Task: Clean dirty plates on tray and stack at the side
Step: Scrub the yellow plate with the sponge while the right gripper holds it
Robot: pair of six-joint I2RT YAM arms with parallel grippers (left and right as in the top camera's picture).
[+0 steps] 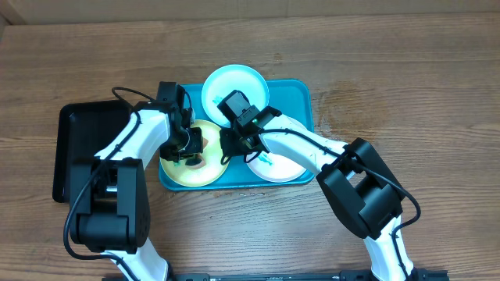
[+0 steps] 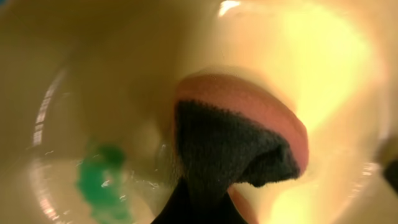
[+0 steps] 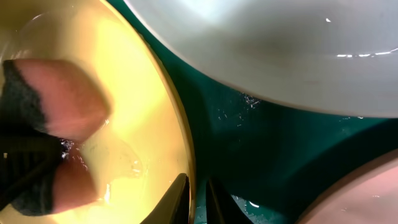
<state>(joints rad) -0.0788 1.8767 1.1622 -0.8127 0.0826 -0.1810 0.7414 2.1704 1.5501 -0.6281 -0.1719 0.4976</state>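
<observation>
The green smear [image 2: 104, 182] is away from the sponge, so my left gripper should wipe the sponge back over the yellow-green plate's side [image 1: 169, 166] closest to the black tray.
The teal tray [image 1: 301, 94] holds three plates: light blue [image 1: 234, 87] at the back, yellow-green [image 1: 195, 168] front left, white [image 1: 281, 165] front right. My left gripper [image 1: 187, 148] is shut on a pink sponge with a dark scouring face [image 2: 236, 143], pressed onto the yellow-green plate [image 2: 311, 68] beside a green smear [image 2: 99, 180]. My right gripper [image 3: 198, 202] is shut on that plate's right rim [image 3: 186, 155], one finger inside it and one outside over the tray [image 3: 261, 149]. The right wrist view also takes in the sponge [image 3: 62, 99], the light blue plate [image 3: 280, 50] and the white plate [image 3: 367, 199].
A smaller black tray [image 1: 78, 140] lies left of the teal tray, under the left arm. Bare wooden table [image 1: 391, 70] surrounds both trays. The two arms meet over the teal tray's left half.
</observation>
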